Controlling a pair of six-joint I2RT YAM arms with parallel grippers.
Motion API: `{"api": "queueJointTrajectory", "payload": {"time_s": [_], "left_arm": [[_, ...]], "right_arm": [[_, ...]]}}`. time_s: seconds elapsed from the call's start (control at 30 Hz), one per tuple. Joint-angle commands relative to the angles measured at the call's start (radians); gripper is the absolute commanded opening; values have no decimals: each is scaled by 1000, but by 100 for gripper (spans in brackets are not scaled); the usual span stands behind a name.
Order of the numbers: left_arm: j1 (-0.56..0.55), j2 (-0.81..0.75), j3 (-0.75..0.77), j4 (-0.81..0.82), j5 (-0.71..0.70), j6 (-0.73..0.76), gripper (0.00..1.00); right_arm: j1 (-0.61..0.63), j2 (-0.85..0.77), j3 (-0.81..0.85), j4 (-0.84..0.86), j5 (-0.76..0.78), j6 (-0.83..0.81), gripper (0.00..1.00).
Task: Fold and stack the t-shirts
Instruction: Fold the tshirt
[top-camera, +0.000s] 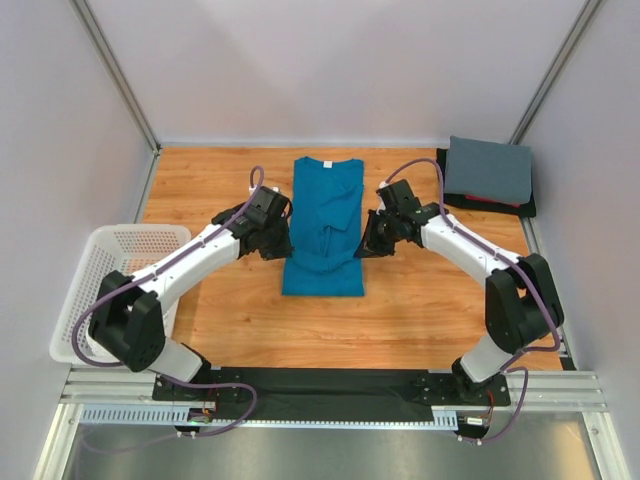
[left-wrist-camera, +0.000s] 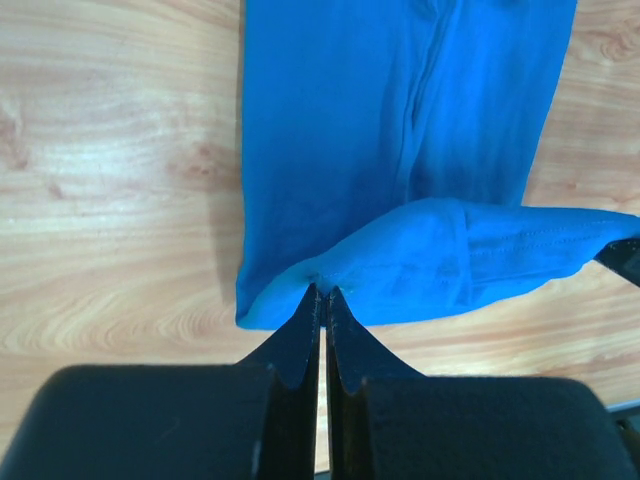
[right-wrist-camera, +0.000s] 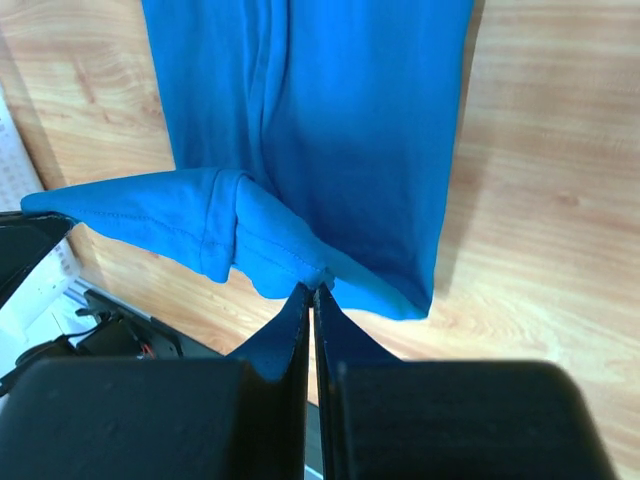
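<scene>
I should keep moving the raised hem toward the collar with both grippers until the hem lies across the T-shirt's middle, because it reaches across the T-shirt from one edge to the other.
The teal-blue t-shirt lies as a long narrow strip in the middle of the table, collar at the far end. My left gripper is shut on its bottom hem at the left side and holds it lifted above the strip. My right gripper is shut on the hem at the right side and lifts it too. The raised hem sags between the two grippers. The teal shirt covers only part of both wrist views, with bare wood table beside it. A folded slate-grey t-shirt lies on a stack with dark and red ones at the far right.
A white mesh laundry basket stands at the table's left edge beside the left arm. Grey walls close the table in on three sides. A black cloth strip runs along the near edge between the arm bases.
</scene>
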Motion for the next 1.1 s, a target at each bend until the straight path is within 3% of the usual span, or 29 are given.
{"api": "queueJointTrajectory", "payload": {"time_s": [0.0,1.07], "left_arm": [[28,46,61,42,21,50,0],[127,269,189,78,41,30,0]], "right_arm": [[-26,33,40,54,9,-17,1],[-117,314,269,44,-25,-77,0]]}}
